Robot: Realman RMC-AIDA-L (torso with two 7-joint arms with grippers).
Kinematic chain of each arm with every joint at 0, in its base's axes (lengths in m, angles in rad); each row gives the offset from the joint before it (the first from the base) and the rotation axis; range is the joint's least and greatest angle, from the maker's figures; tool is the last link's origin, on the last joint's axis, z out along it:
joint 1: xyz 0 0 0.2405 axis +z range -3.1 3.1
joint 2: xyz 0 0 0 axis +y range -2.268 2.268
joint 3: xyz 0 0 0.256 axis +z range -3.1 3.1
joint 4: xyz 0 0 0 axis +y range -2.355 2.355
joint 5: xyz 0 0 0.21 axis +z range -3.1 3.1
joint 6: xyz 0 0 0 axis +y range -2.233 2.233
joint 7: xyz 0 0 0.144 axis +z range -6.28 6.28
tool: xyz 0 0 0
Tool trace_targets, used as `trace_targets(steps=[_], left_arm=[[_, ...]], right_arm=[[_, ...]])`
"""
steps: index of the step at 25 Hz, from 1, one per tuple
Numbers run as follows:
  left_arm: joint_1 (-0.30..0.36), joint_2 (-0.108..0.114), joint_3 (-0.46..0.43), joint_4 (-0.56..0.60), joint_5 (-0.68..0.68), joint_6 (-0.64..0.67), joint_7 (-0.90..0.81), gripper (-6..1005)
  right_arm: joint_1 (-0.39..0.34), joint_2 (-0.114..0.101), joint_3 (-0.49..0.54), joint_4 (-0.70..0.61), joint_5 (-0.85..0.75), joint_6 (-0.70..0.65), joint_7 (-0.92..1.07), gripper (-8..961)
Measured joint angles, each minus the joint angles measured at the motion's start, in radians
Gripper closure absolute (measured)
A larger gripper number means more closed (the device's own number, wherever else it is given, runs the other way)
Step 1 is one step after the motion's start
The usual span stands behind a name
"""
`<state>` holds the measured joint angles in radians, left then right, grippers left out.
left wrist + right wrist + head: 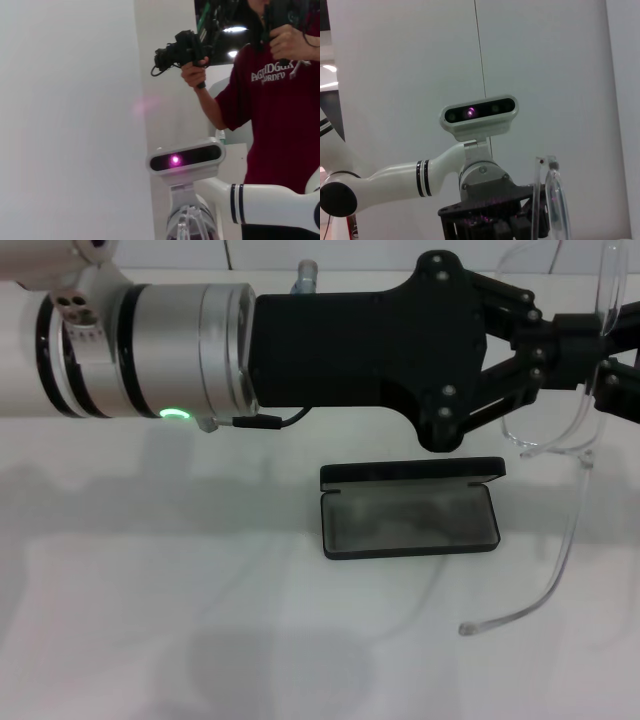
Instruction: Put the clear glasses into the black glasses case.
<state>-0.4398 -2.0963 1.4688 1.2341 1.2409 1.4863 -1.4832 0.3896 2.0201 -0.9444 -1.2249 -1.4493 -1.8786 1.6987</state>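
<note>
One thin arm of the clear glasses (568, 550) hangs down open, so next I pull the glasses back with my right gripper to let my left gripper fold that arm (512, 619).
The clear glasses (553, 445) hang in the air above and to the right of the black glasses case (410, 521). One thin arm of the glasses droops down toward the table. My left gripper (585, 335) reaches across from the left and is shut on the glasses near the lens. My right gripper (619, 380) shows only at the right edge, right against the glasses. The case lies open on the white table, its grey lining up and nothing in it. The right wrist view shows the glasses (551, 200) edge-on beside the left gripper. They also appear low in the left wrist view as clear glasses (192, 225).
The white table (150, 640) spreads around the case. My left arm (150, 350) spans the upper part of the head view. A person in a red shirt (280, 100) holding the black handles of a control device stands behind the robot in the left wrist view.
</note>
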Motion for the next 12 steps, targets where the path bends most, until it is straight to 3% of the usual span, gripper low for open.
trace_targets(steps=[12], left_arm=[[0.028, 0.006, -0.011, 0.011, -0.054, 0.052, -0.005, 925]], right_arm=[[-0.01, -0.003, 0.051, 0.039, 0.004, -0.008, -0.029, 833]])
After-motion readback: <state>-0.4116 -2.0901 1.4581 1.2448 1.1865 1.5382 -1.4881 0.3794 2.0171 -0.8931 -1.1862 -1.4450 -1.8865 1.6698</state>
